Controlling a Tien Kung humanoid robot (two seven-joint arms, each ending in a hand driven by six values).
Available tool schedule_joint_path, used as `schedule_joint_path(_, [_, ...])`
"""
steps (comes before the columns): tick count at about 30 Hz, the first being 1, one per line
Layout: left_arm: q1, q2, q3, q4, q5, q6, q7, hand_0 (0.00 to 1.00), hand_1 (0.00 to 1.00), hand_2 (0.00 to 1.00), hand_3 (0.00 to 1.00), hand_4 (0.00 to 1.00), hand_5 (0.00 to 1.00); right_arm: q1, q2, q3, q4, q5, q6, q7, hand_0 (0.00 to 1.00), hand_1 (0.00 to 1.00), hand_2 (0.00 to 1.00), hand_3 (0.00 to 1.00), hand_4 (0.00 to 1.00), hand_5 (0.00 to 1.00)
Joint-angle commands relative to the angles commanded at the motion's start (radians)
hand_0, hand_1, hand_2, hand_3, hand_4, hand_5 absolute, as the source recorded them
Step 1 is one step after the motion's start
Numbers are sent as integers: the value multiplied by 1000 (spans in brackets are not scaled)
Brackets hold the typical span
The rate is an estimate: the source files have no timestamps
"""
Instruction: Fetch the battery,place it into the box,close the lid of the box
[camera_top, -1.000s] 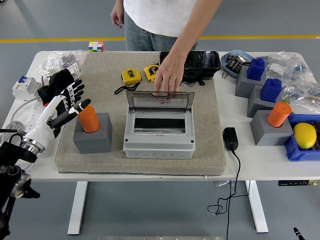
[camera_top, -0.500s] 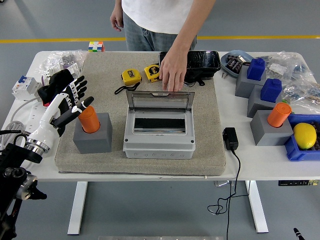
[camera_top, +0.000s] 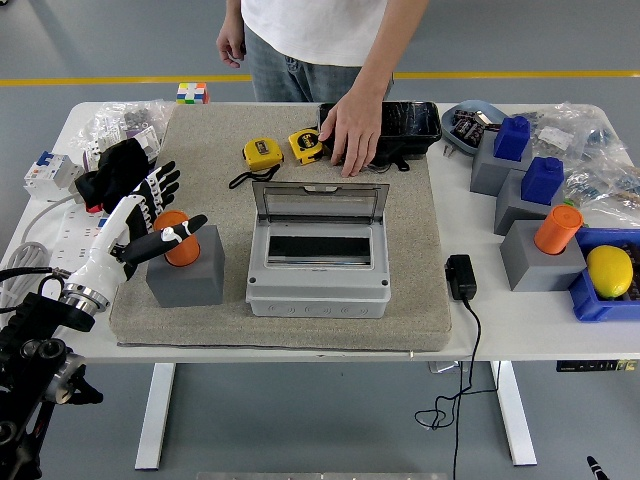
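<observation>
The orange battery (camera_top: 175, 226) is sunk into the grey block's top (camera_top: 183, 262). It will come out and leave an empty round hole when I lift it.
An orange cylindrical battery (camera_top: 184, 251) stands upright in a grey block holder (camera_top: 186, 282) at the left of the felt mat (camera_top: 410, 290). My left hand (camera_top: 180, 200) is around the battery's top, fingers spread behind it and thumb across its front, not clamped. The grey box (camera_top: 318, 272) sits at mid mat with its clear lid (camera_top: 318, 201) standing open at the back. A person's hand (camera_top: 352, 130) rests on the mat just behind the lid, by a black tray (camera_top: 405, 122). My right arm is out of view.
Two yellow tape measures (camera_top: 262, 152) lie behind the box. A black power adapter (camera_top: 460, 276) lies right of the mat. At the right stand grey blocks with blue parts (camera_top: 512, 138), a second orange cylinder (camera_top: 558, 228), and a blue bin with a lemon (camera_top: 609, 271).
My left hand has moved right and down onto the battery, thumb now across its front. The person's hand has drawn back from the lid's top edge toward the black tray.
</observation>
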Motion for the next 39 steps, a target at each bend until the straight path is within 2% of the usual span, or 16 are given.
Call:
schedule_joint_path(17, [18,-16,58,-28,20,67,-14,952,998,998,991,998,130,-1,-1,-6,0,6,0,1,818,790,785,812,998,998])
schedule_joint_path(18, [18,-16,59,-28,19,70,-15,909,976,949,937,998,106,-1,0,-4,0,4,0,0,816,789,784,812,998,998])
schedule_joint_path(23, [14,-18,66,-17,12,82,-21,909,976,949,937,998,106,0,0,-6,0,7,0,1,816,789,784,812,998,998])
schedule_joint_path(24, [14,-18,66,-14,11,84,-22,907,966,918,898,998,99,0,0,-7,0,8,0,1,817,789,783,812,998,998])
schedule_joint_path(35, [7,-36,79,18,-3,111,-37,898,951,885,867,998,96,1,0,-7,0,11,1,1,816,789,782,811,998,998])
schedule_joint_path(36, [8,-37,81,19,-5,113,-38,862,911,833,829,998,92,0,0,-7,0,11,1,1,818,788,781,812,998,998])
schedule_joint_path(39, [8,-39,83,21,-10,119,-41,862,911,833,829,998,92,0,0,-7,0,11,1,1,818,788,781,812,998,998])
